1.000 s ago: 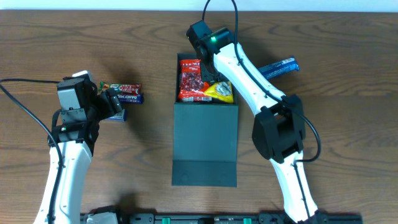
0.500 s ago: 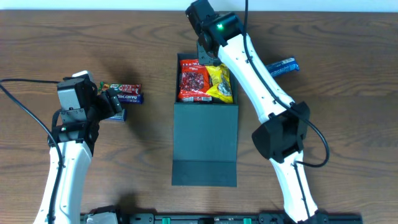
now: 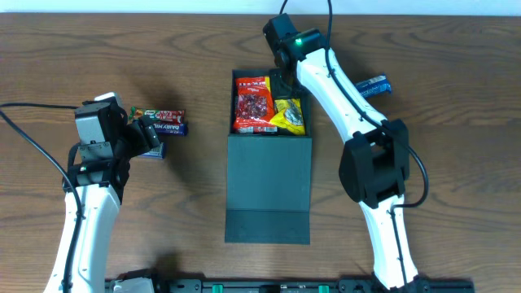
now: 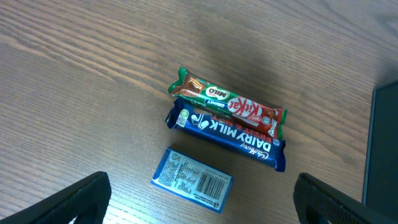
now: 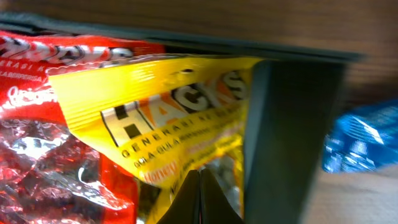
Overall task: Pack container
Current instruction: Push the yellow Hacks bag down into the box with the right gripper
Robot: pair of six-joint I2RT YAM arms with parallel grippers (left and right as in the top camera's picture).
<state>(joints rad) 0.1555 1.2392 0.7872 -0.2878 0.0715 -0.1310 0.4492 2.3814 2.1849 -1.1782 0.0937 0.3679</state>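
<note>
The yellow packet is lying at an angle with its corner over the red packet, so I should keep my right gripper closed, go back and push down the yellow packet's near end.
The dark teal container lies in the middle of the table with its flap lid folded out toward the front. Its open far end holds a red snack packet and a yellow Hacks packet. My right gripper is shut and empty, just above the yellow packet by the container's right wall; its fingertips are pressed together. My left gripper is open above a small blue box, its fingers on either side of the box and clear of it.
A green-red Milo/KitKat bar and a blue Dairy Milk bar lie side by side left of the container, also seen from overhead. A blue packet lies right of the container, behind the right arm.
My right gripper has stayed low at the container's open end and moved slightly toward its far edge. The yellow packet is lying at an angle beside the red one, with a corner over it. The left arm has not moved.
</note>
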